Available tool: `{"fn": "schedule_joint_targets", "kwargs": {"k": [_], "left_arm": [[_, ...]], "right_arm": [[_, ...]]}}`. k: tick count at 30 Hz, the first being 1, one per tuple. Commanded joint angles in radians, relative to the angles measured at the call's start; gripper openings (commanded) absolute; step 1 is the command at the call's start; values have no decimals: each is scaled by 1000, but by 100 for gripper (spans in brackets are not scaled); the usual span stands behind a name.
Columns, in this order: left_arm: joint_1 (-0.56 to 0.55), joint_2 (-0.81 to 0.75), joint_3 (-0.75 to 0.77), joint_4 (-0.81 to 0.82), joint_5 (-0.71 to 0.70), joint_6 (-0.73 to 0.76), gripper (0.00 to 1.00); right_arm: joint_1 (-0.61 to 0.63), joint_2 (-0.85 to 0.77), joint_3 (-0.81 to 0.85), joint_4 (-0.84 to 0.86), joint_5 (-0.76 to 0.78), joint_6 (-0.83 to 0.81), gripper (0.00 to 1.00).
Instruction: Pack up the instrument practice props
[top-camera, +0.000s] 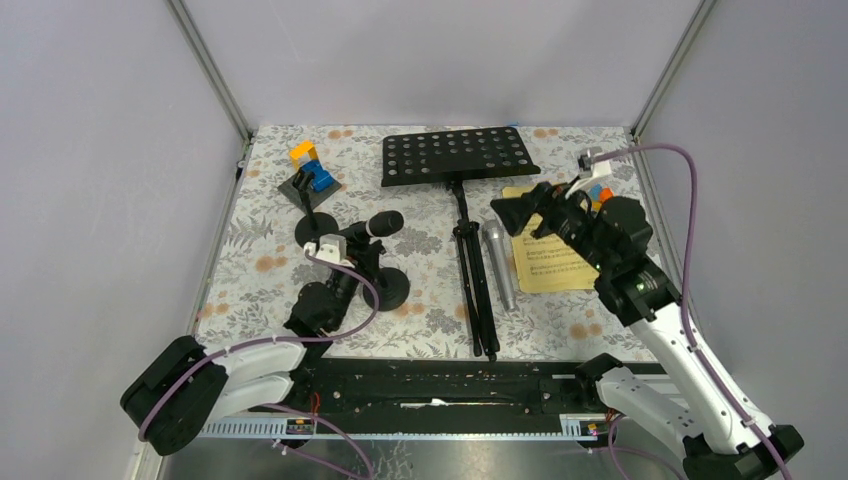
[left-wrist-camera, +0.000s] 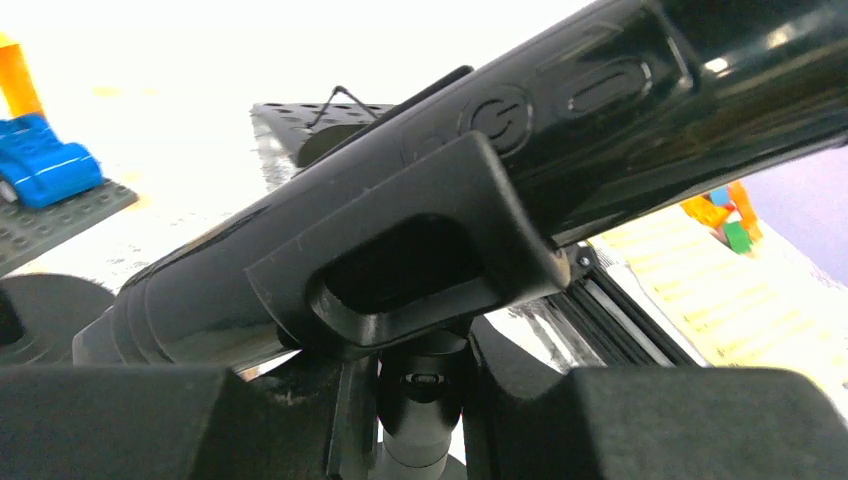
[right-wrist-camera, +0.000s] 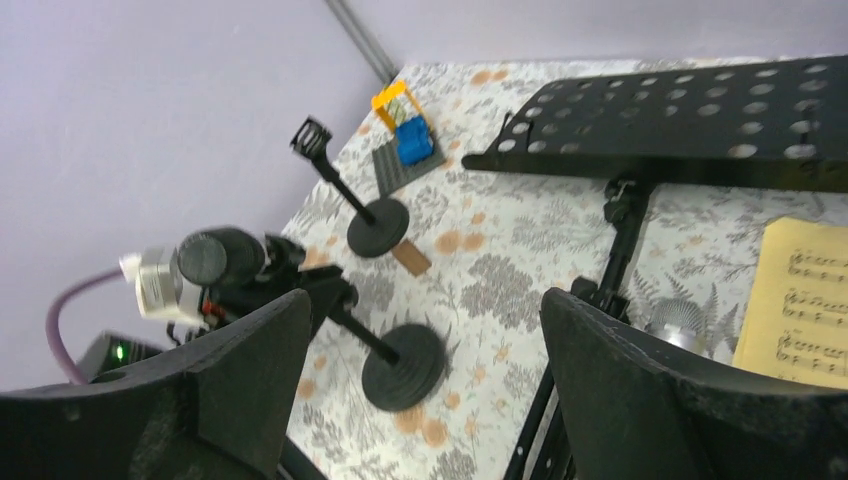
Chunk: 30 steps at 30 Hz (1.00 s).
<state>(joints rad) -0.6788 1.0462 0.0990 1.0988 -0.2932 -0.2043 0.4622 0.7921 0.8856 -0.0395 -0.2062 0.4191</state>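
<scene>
I should move my right gripper across to the microphone's loose end (top-camera: 388, 223), because my left gripper is busy holding the near post's stem (right-wrist-camera: 366, 336) with the black microphone in its clip.
The black microphone (top-camera: 372, 229) rests in the clip of the near disc-based post (top-camera: 388, 290). My left gripper (top-camera: 356, 264) is shut on that post's stem (left-wrist-camera: 425, 400) just under the clip, and the microphone body (left-wrist-camera: 560, 110) fills the left wrist view above it. The far post (top-camera: 318, 225) stands alone. Flat on the table lies the black perforated music rack (top-camera: 455, 155), its folded legs pointing toward me. The silver microphone (top-camera: 500, 265) lies beside the yellow pages (top-camera: 550, 265). My right gripper (top-camera: 512, 214) hangs open above them, holding nothing (right-wrist-camera: 425, 380).
A yellow-and-blue toy block build (top-camera: 310, 165) sits at the back left. Past the pages at the back right lies a small orange, green and blue toy (top-camera: 598, 195). A small brown piece (right-wrist-camera: 410, 258) lies between the two posts. Grey walls close in the floral tabletop (top-camera: 270, 270).
</scene>
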Motion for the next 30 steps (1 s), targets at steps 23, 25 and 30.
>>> {"fn": "schedule_joint_targets", "kwargs": {"k": [23,25,30], "left_arm": [[-115,-136,4,-21,-313,5,95],[-114,-134,-11,-2,-245,24,98],[-110,-159,-73,83,-116,48,99]], "right_arm": [[-2,84,104,-127,-56,57,92],[-2,47,73,-106,-59,39,92],[-2,8,26,-89,-81,22,92]]}}
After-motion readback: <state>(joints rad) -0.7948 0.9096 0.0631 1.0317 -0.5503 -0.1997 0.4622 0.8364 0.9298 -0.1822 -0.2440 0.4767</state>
